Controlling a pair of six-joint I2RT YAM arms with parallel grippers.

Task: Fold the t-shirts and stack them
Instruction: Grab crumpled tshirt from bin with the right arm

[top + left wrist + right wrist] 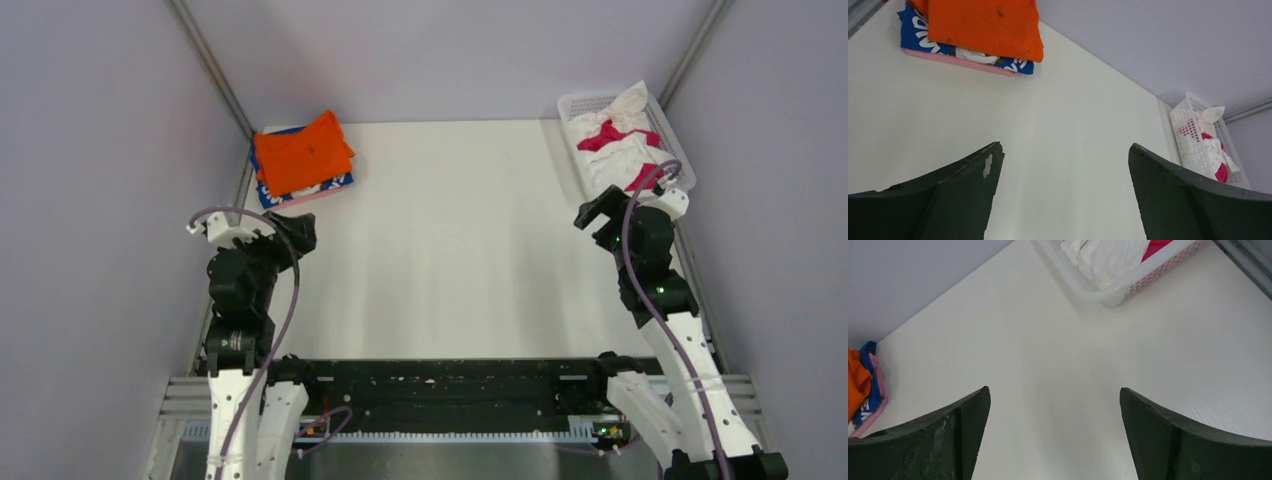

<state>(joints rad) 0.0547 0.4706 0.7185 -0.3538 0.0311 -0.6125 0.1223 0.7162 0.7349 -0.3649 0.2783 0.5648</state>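
I should keep my right gripper moving over the basket until its open fingers reach the crumpled tees [614, 140], with the basket's top open and the white tabletop [450, 240] clear.
A stack of folded t-shirts lies at the table's far left corner: an orange tee [302, 152] on top, a blue-patterned tee [330, 186] under it, a pink one [960, 61] at the bottom. The orange tee [985, 25] also shows in the left wrist view. A white mesh basket [676, 150] at the far right holds crumpled white [618, 158] and magenta-pink [606, 140] tees. My left gripper [300, 232] is open and empty, near the stack. My right gripper [598, 210] is open and empty, just in front of the basket [1148, 280].
Grey walls close in the table on the left, back and right. A black rail [450, 385] runs along the near edge between the arm bases. The white tabletop [450, 250] lies between the stack and the basket.
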